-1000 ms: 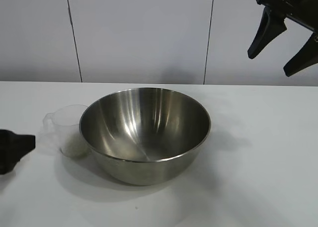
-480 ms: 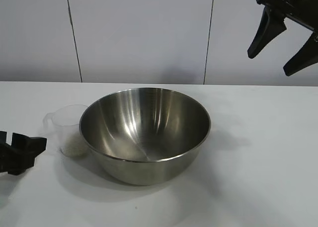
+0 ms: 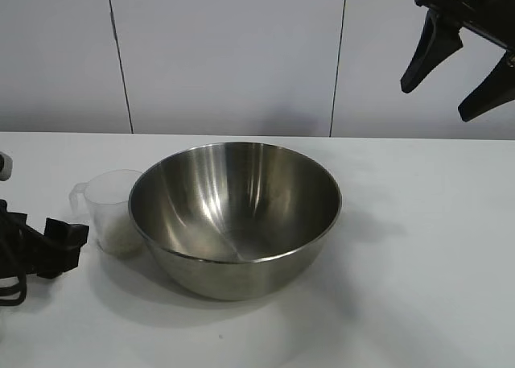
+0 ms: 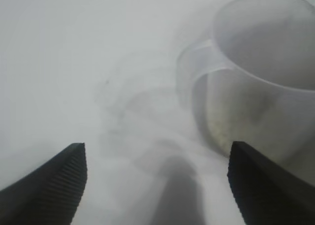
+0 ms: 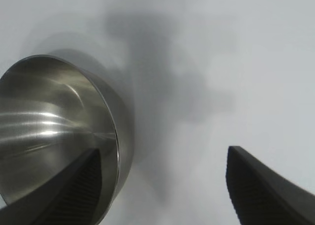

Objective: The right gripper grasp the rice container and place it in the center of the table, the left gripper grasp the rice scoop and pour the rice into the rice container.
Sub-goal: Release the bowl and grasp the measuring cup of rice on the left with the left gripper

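The rice scoop's handle (image 3: pixel 76 196) points toward my open left gripper. I go on toward the handle (image 4: pixel 191 70) until it is between both fingers, and then close them.
The rice container (image 3: pixel 233 215), a shiny steel bowl, stands on the white table (image 3: pixel 418 287) near its middle, and its rim also shows in the right wrist view (image 5: pixel 49 131). The rice scoop (image 3: pixel 111 208), a clear plastic cup with a side handle, touches the bowl's left side. Rice (image 3: pixel 121 239) lies in its bottom. My left gripper (image 3: pixel 68 247) is low over the table just left of the scoop, open and empty. In its wrist view the scoop (image 4: pixel 261 87) sits ahead of the gripper (image 4: pixel 157 180), handle (image 4: pixel 197 62) nearest. My right gripper (image 3: pixel 459 62) hangs open high at the back right, also (image 5: pixel 165 185).
A grey panelled wall (image 3: pixel 225 54) runs behind the table. Bare tabletop lies to the right of the bowl and in front of it.
My left gripper has slid right along the table towards the rice scoop. The right gripper, bowl and scoop have not moved.
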